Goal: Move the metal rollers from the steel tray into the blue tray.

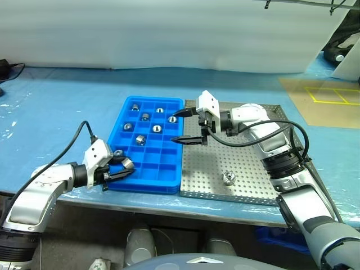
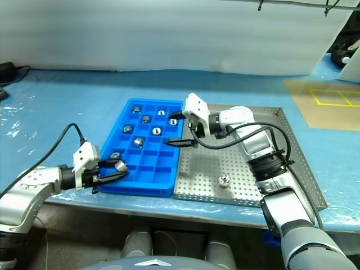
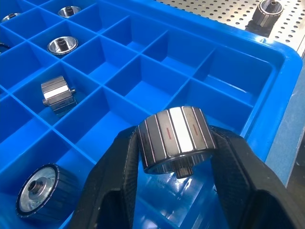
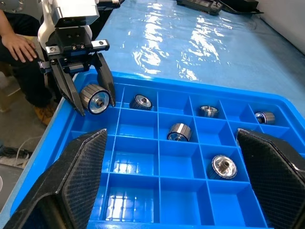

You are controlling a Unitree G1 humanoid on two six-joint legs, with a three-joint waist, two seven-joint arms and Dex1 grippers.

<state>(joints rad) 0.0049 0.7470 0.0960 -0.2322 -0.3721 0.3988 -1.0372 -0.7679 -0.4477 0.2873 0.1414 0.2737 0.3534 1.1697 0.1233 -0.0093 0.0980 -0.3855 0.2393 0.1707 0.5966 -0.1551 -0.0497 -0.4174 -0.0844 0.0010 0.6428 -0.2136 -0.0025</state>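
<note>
The robot's right arm (image 1: 269,140) blocks the view of part of the steel tray (image 1: 208,166), and more metal rollers are hidden behind it, besides the one in plain view on that tray.
The blue tray (image 1: 147,188) lies left of the steel tray (image 1: 247,169), edge to edge. Several metal rollers (image 1: 140,138) sit in the blue tray's far and middle compartments. One roller (image 1: 228,178) stands on the steel tray's perforated floor near its front. My left gripper (image 1: 126,167) is shut on a roller (image 3: 175,138), holding it just above the compartments at the blue tray's near left corner. My right gripper (image 1: 172,129) is open and empty. It hovers over the blue tray's right edge and points left.
The trays rest on a table under a blue cover (image 1: 56,101). A black cable (image 1: 76,138) loops up from my left wrist. A brown mat with yellow tape lines (image 1: 332,95) lies far right. A person's hand (image 4: 19,45) rests beyond the table's edge.
</note>
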